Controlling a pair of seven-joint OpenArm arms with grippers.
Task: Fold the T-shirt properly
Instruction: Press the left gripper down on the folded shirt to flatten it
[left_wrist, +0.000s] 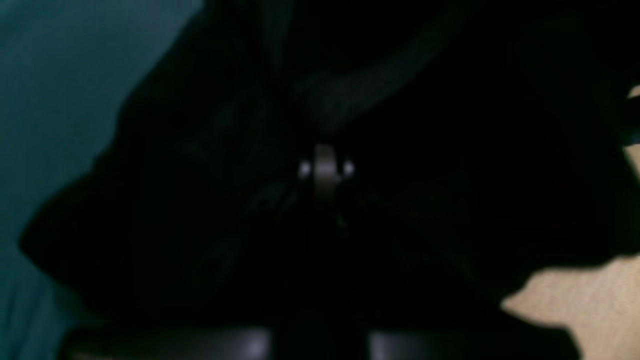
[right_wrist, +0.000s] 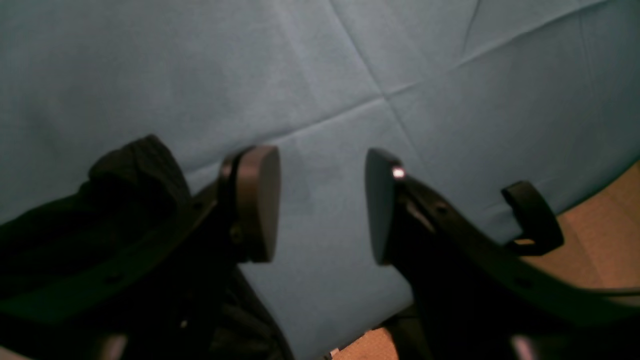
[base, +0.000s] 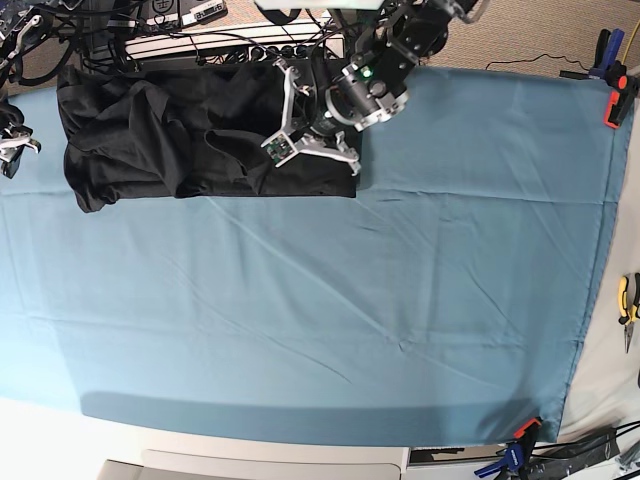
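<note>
My left gripper should move the pinched fabric back toward the T-shirt's crumpled part (base: 212, 118) and lay it flat, because a raised fold of the black T-shirt (base: 236, 148) bunches up next to this gripper.
The black T-shirt (base: 180, 140) lies crumpled and partly spread at the far left of the teal table cloth (base: 330, 300), plain side showing. My left gripper (base: 300, 140) is down on the shirt's right part. In the left wrist view its tips (left_wrist: 326, 167) are together, with folds of the black T-shirt (left_wrist: 200, 200) pinched between them and filling the view. My right gripper (base: 10, 142) is at the far left edge, apart from the shirt. In the right wrist view it (right_wrist: 320, 200) is open and empty above the cloth, with black fabric (right_wrist: 135, 170) behind its left finger.
Cables and equipment (base: 170, 20) crowd the back edge behind the shirt. Clamps (base: 612, 105) hold the cloth at the right edge and at the front right corner (base: 520, 435). Pliers (base: 628, 300) lie off the cloth at right. Bare wood (left_wrist: 575, 305) shows beside the shirt.
</note>
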